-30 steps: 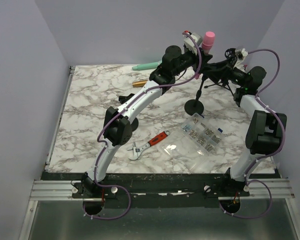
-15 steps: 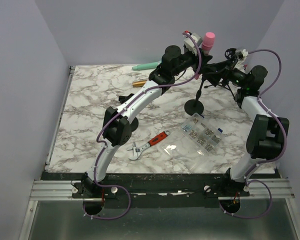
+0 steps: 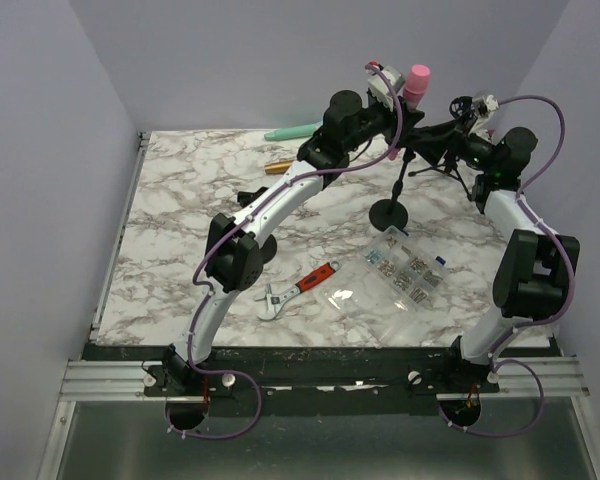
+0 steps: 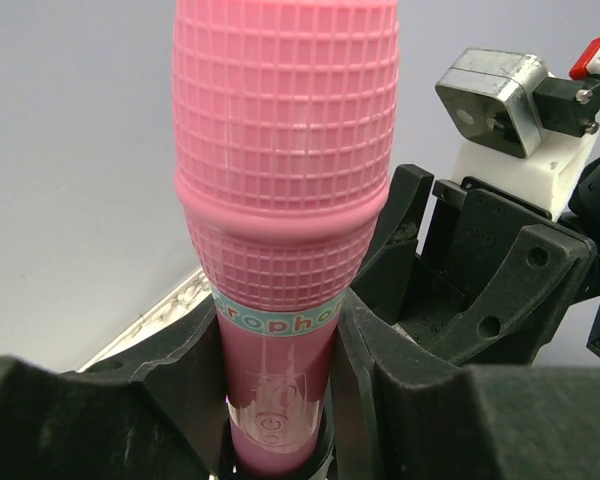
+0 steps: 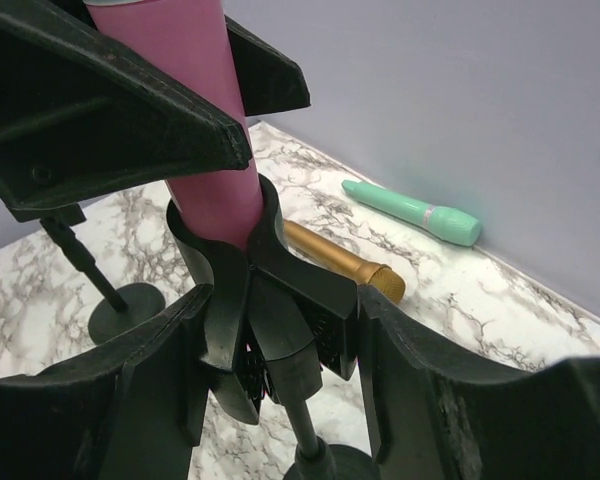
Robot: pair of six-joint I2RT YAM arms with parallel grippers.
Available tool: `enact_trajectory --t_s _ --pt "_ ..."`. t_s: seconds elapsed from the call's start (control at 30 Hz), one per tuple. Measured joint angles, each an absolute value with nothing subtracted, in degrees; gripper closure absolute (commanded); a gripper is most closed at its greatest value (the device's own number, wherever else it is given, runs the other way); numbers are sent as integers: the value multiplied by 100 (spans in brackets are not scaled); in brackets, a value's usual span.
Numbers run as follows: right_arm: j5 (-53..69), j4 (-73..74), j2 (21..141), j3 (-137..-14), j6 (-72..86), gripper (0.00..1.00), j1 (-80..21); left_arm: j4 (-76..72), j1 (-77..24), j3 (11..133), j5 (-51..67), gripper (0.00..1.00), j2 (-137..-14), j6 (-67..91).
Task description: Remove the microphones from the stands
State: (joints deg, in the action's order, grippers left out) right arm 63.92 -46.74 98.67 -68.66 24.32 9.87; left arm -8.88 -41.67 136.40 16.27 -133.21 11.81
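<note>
My right gripper should press the clip's back ends (image 5: 332, 318) together to open the clip, because it is tight around the pink microphone's handle (image 5: 216, 215). My left gripper should lift the microphone only after that.
The pink microphone (image 3: 417, 80) stands upright in the clip of a black stand (image 3: 389, 212) at the back right of the table. My left gripper (image 3: 404, 108) is shut on its handle just below the head; in the left wrist view the fingers press both sides of the microphone (image 4: 280, 200) around the gripper's middle (image 4: 280, 390). My right gripper (image 3: 425, 140) is shut on the stand's clip (image 5: 270, 290) from the right; its middle (image 5: 280, 330) lies on the clip, below the microphone's handle (image 5: 205, 120).
A second small tripod stand (image 3: 440, 170) stands behind the right gripper. A gold microphone (image 5: 340, 262) and a green one (image 5: 410, 212) lie by the back wall. A clear parts box (image 3: 402, 270) and a red-handled wrench (image 3: 300, 288) lie nearer.
The right gripper has risen slightly. Both grippers keep their hold and the microphone stays in the clip.
</note>
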Motion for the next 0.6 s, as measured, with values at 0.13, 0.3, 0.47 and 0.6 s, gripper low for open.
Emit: enact_trajectory --t_s 0.13,0.3,0.47,0.6 --pt "6368 -4320 9808 -6923 2082 100 978 -851 -4158 13640 1627 100 -13308 1170" --pt "6375 -4058 9758 -6958 1857 30 972 -757 -4147 13640 1629 100 -13275 1135" --pt "6272 -3680 9701 -6930 1702 20 1004 -746 -4134 13640 1656 100 -13264 1138" --pt "6257 -3457 9588 -6851 1632 24 1061 -757 -4132 13616 1658 100 -13257 1138"
